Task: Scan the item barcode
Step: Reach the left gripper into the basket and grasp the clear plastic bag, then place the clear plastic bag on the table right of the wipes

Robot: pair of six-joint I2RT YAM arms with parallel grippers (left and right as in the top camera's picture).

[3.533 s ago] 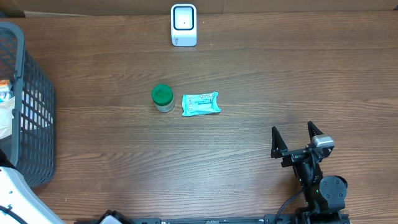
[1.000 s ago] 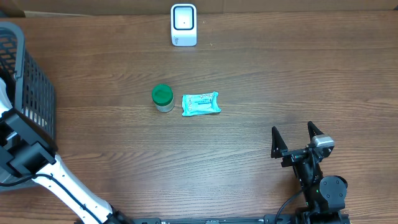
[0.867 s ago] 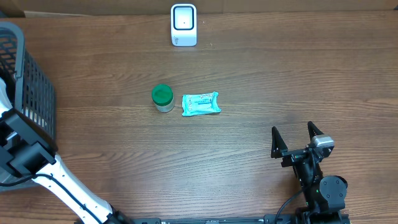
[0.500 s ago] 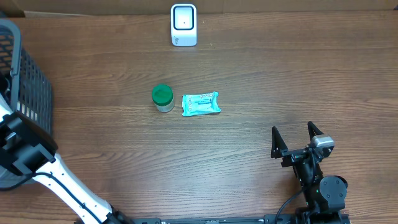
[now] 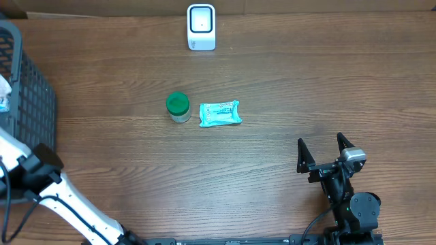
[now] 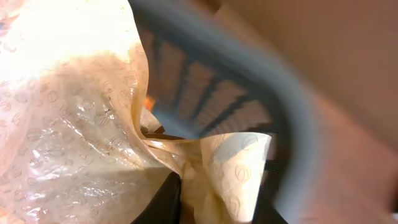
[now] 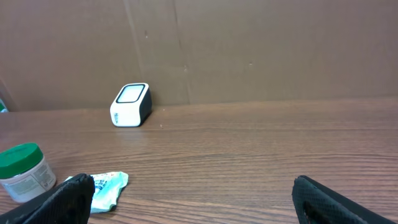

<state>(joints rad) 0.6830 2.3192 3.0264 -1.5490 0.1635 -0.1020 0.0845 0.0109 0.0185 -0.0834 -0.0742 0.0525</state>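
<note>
My left gripper is pinching the pale item's fold, which leaves its broad side (image 6: 68,130) free. So I should next carry the item past the scanner (image 5: 201,27) and let go of it beyond the teal packet.
In the left wrist view my left gripper (image 6: 214,200) sits inside the grey basket (image 6: 292,155). Its black fingers (image 6: 163,205) are pinched on a fold of a pale, crinkly plastic-wrapped item (image 6: 74,124). In the overhead view that gripper is off the left edge; only the arm (image 5: 41,194) shows beside the basket (image 5: 30,95). The white barcode scanner (image 5: 201,27) stands at the table's far edge, also visible as the scanner (image 7: 131,104). My right gripper (image 5: 325,151) rests open and empty at the near right, far from everything; the wrist view shows this right gripper (image 7: 193,193) with nothing between its fingers.
A green-lidded jar (image 5: 178,107) and a teal packet (image 5: 219,113) lie side by side mid-table, seen again as the jar (image 7: 22,171) and packet (image 7: 106,186). A brown cardboard wall (image 7: 249,50) backs the table behind the scanner.
The left arm's wrist has moved lower and away from the near edge at the basket, and the basket wall has shifted slightly left. The right arm has not moved.
</note>
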